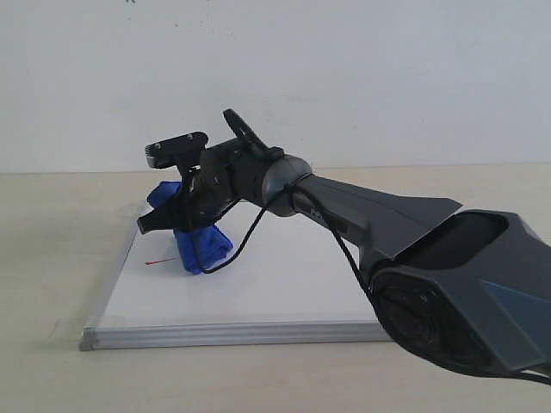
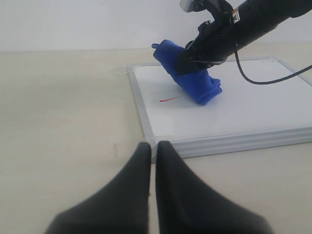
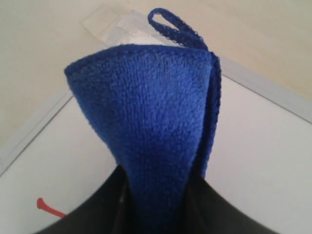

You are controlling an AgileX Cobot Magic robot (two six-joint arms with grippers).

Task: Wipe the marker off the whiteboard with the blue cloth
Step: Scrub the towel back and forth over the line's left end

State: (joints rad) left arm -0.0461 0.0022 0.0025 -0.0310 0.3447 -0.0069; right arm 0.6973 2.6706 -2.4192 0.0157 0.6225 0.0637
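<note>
The red marker line [image 1: 162, 261] sticks out beside the blue cloth, so my right gripper should wipe the cloth back over the line's end [image 1: 148, 262] near the silver frame.
The whiteboard [image 1: 258, 292] lies flat on the table, its silver frame toward the front. My right gripper [image 1: 176, 219] reaches across to the board's left part and is shut on the blue cloth [image 1: 202, 245], which rests on the white surface. A short stretch of the red marker [image 1: 160, 260] line shows just left of the cloth. In the right wrist view the blue cloth [image 3: 156, 126] fills the gap between the fingers, with the red marker [image 3: 48, 208] end beside them. The left wrist view shows my left gripper [image 2: 152, 145] shut and empty, held well above the table, back from the whiteboard [image 2: 234, 117].
A pale beige table [image 1: 43, 258] runs around the board, with a white wall [image 1: 344, 69] behind it. The right arm's dark body [image 1: 448, 284] spans the board's right side. A clear tape tab [image 3: 105, 22] sits at the far corner.
</note>
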